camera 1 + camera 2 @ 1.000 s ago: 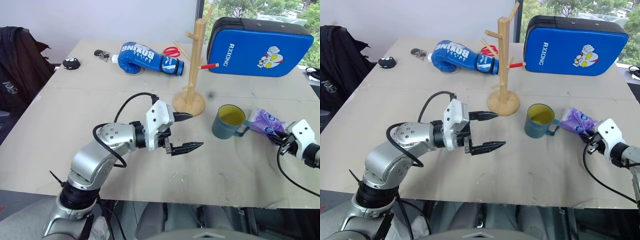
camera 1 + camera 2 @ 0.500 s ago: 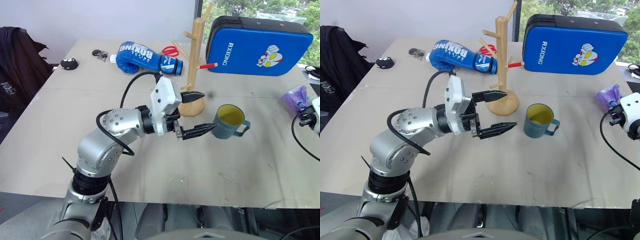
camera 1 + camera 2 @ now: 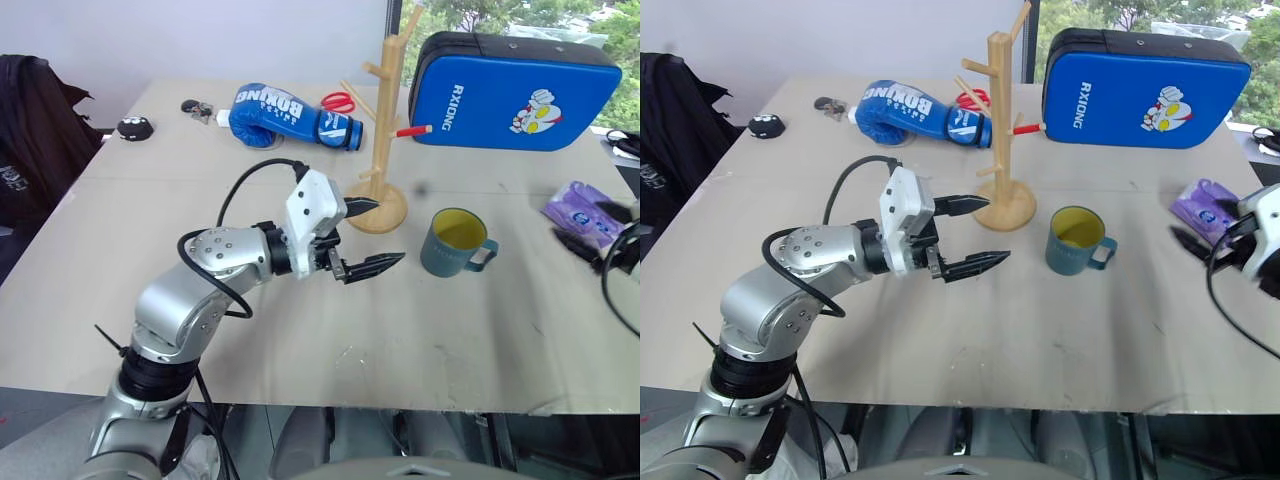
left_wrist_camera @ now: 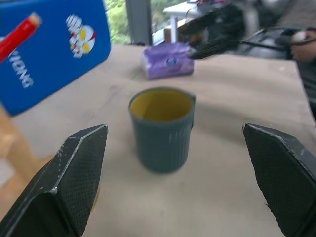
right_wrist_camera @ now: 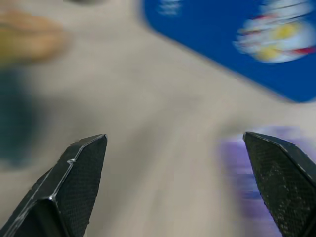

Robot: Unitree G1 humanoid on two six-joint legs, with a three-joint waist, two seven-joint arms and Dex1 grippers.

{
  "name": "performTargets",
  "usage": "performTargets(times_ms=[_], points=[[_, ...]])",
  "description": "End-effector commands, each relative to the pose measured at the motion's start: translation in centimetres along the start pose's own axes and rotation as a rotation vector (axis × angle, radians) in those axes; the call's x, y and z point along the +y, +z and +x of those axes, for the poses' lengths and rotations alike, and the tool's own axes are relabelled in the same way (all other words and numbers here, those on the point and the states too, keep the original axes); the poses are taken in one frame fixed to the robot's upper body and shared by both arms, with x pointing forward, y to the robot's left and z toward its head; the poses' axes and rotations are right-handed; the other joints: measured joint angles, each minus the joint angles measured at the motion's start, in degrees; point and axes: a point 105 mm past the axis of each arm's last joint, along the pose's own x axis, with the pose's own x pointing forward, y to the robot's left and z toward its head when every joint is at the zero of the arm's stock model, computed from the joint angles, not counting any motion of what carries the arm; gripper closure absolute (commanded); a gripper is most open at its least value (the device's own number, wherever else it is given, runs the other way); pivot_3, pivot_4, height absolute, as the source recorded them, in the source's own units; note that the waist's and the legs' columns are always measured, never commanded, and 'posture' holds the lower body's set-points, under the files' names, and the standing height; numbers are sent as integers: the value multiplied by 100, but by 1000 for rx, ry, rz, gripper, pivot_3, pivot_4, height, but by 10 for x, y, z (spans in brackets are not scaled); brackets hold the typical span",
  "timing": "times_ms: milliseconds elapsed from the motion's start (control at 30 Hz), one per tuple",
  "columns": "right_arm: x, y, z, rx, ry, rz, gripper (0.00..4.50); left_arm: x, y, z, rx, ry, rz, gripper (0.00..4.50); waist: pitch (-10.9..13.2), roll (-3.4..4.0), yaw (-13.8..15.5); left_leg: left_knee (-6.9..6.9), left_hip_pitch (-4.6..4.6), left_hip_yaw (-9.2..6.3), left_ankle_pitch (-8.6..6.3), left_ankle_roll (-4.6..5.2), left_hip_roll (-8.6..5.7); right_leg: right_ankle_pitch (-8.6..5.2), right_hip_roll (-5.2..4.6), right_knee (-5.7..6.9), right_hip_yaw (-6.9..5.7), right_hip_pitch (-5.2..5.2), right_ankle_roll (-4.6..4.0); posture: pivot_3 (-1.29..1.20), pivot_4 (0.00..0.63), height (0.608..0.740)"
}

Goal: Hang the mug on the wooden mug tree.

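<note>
My gripper is going to hang the mug on the red-tipped peg, and the mug will tip sideways then because the handle loops out from the mug's side.
The teal-blue mug with a yellow inside stands upright on the table, handle toward the right. Just behind and left of it rises the wooden mug tree, with bare pegs and a round base. My left gripper hangs open and level a short way left of the mug, pointing at it. In the left wrist view the mug sits straight ahead, apart from both fingertips. My right gripper is open at the far right, over a purple packet, with nothing between its fingers.
A blue boxing pad leans behind the mug tree, with a red-tipped stick in front of it. A blue boxing glove, red scissors and small dark items lie at the back left.
My right gripper carried the purple packet from beside the mug to the far right and opened; the packet now lies on the table. My left gripper moved toward the mug, then drew back to the left.
</note>
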Motion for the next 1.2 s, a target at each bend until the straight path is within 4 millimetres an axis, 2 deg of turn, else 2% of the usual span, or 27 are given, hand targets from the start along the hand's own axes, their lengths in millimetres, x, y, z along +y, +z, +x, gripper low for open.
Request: performTargets(times_ms=[33,100,167,333,567,667,767,1033,1067,1100,1133,1200], points=[[21,2,6,-27,-38,37,40,0,12,-1,-36,0,58,0,0,1,-4,2,3,4,-6,11,-2,3,-1,1,5,2,5,0,150,737],[36,-18,13,-3,-121,100,40,-2,14,3,-41,-19,63,0,-4,-6,-3,4,3,7,-6,11,-5,4,-2,1,9,0,7,0,150,737],[46,-29,16,4,-181,141,40,-4,15,5,-43,-39,67,0,-3,-4,4,1,0,2,-3,5,-3,3,1,0,3,-5,6,0,150,737],[69,-31,17,-16,-205,208,40,-3,16,5,-41,-56,69,0,2,7,-1,-5,-15,10,8,-13,-4,3,0,-2,11,-25,6,0,150,737],[84,-33,25,-35,-225,251,40,-4,15,7,-45,-78,75,0,1,5,-18,-4,-9,10,7,-11,-4,3,2,-1,9,-22,6,0,150,737],[88,-35,30,-37,-233,257,40,-5,15,7,-42,-86,81,0,1,5,-30,-4,-11,9,6,-11,-4,3,2,-2,11,-23,6,0,150,737],[80,-42,36,-35,-307,244,40,-6,15,7,-39,-98,87,0,0,3,-35,-4,-10,10,6,-11,-4,3,3,-1,9,-23,6,0,150,737],[79,-43,55,-54,-343,252,40,-8,15,6,-33,-113,92,0,1,3,-46,-6,-11,10,7,-12,-4,3,3,-1,11,-25,6,0,150,737],[79,-42,56,-58,-342,254,424,-8,15,6,-33,-112,92,0,1,3,-48,-6,-12,9,7,-12,-4,3,3,-2,9,-25,6,0,150,737],[80,-42,58,-61,-341,255,566,-8,14,6,-33,-112,92,0,1,3,-51,-6,-12,9,7,-12,-4,3,3,-2,10,-24,6,0,150,737],[79,-42,59,-62,-349,257,915,-8,14,5,-33,-111,92,0,1,3,-50,-5,-11,10,7,-12,-4,3,2,-1,12,-24,6,0,150,737],[79,-42,59,-61,-345,259,1887,-8,14,5,-32,-110,92,0,1,3,-46,-5,-11,9,7,-12,-4,3,3,-1,10,-24,6,0,150,737]])
